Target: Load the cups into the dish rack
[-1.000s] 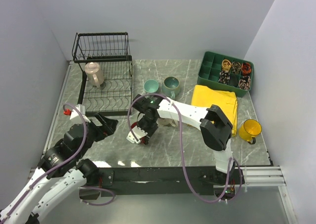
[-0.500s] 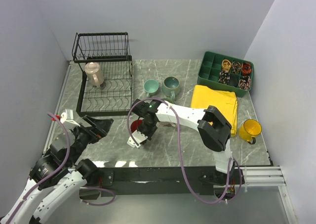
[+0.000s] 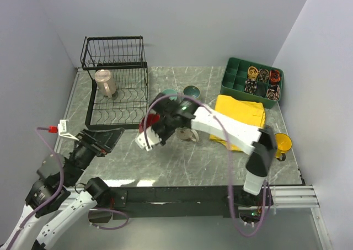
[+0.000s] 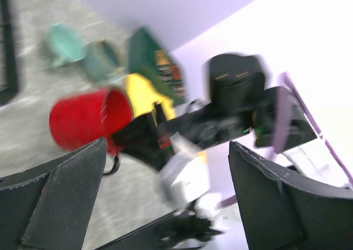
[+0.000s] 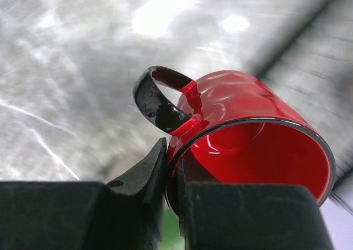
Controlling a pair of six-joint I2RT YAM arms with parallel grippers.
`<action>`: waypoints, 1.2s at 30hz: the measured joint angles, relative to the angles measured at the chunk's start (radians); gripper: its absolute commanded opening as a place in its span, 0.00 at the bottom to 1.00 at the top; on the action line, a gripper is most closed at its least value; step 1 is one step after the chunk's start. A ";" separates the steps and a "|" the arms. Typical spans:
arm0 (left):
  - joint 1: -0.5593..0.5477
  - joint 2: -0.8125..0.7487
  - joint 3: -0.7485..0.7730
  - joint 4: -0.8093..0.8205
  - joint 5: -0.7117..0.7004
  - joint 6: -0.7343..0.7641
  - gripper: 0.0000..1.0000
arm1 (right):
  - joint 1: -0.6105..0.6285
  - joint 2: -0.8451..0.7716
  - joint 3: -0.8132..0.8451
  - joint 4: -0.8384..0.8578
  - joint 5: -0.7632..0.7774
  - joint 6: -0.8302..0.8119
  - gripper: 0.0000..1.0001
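Observation:
My left gripper continues to move closer until its fingers are on both sides of the cup's black handle (image 5: 155,104), because my right gripper is holding the red cup's rim (image 5: 175,160) and leaves that handle free.
My right gripper (image 3: 153,127) is shut on the rim of the red cup (image 3: 147,121), next to its black handle (image 5: 157,101), and holds it off the table just right of the dish rack (image 3: 117,104). One finger is inside the red cup (image 5: 248,128) and one outside. A beige cup (image 3: 105,81) stands in the rack. Two teal cups (image 3: 168,92) (image 3: 193,90) show behind the right arm. A cream cup (image 3: 187,134) lies under that arm. The yellow cup (image 3: 281,142) sits far right. My left gripper (image 3: 105,139) is open and holds nothing, in front of the rack.
A green compartment tray (image 3: 238,80) with small items stands at the back right. A yellow cloth (image 3: 242,113) lies in front of it, partly under the right arm. The left wrist view is blurred; it shows the red cup (image 4: 88,117) and the right arm.
The right gripper closed on the red cup's rim and lifted it back toward the rack. The left arm rose, still open.

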 measured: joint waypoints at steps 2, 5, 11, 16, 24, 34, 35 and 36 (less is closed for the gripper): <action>0.000 0.000 0.012 0.052 0.031 -0.001 0.96 | 0.000 -0.063 0.067 -0.004 0.011 0.048 0.00; 0.000 0.007 0.019 0.139 0.085 -0.004 0.96 | -0.003 -0.204 0.110 0.030 0.031 0.122 0.00; 0.000 0.115 0.032 0.345 0.239 -0.023 0.96 | -0.034 -0.496 0.035 0.179 0.111 0.248 0.00; 0.000 0.314 0.062 0.551 0.431 -0.041 0.96 | -0.059 -0.727 -0.226 0.426 0.143 0.301 0.00; 0.000 0.616 0.100 0.907 0.753 -0.194 0.96 | -0.058 -0.919 -0.561 0.824 0.129 0.360 0.00; 0.000 0.789 0.112 1.171 0.938 -0.396 0.92 | -0.056 -0.941 -0.713 1.077 0.027 0.260 0.00; 0.000 0.801 0.114 1.196 0.955 -0.417 0.88 | -0.056 -0.945 -0.722 1.092 0.013 0.246 0.00; 0.000 0.811 0.114 1.215 0.965 -0.431 0.87 | -0.055 -0.947 -0.726 1.100 -0.002 0.237 0.00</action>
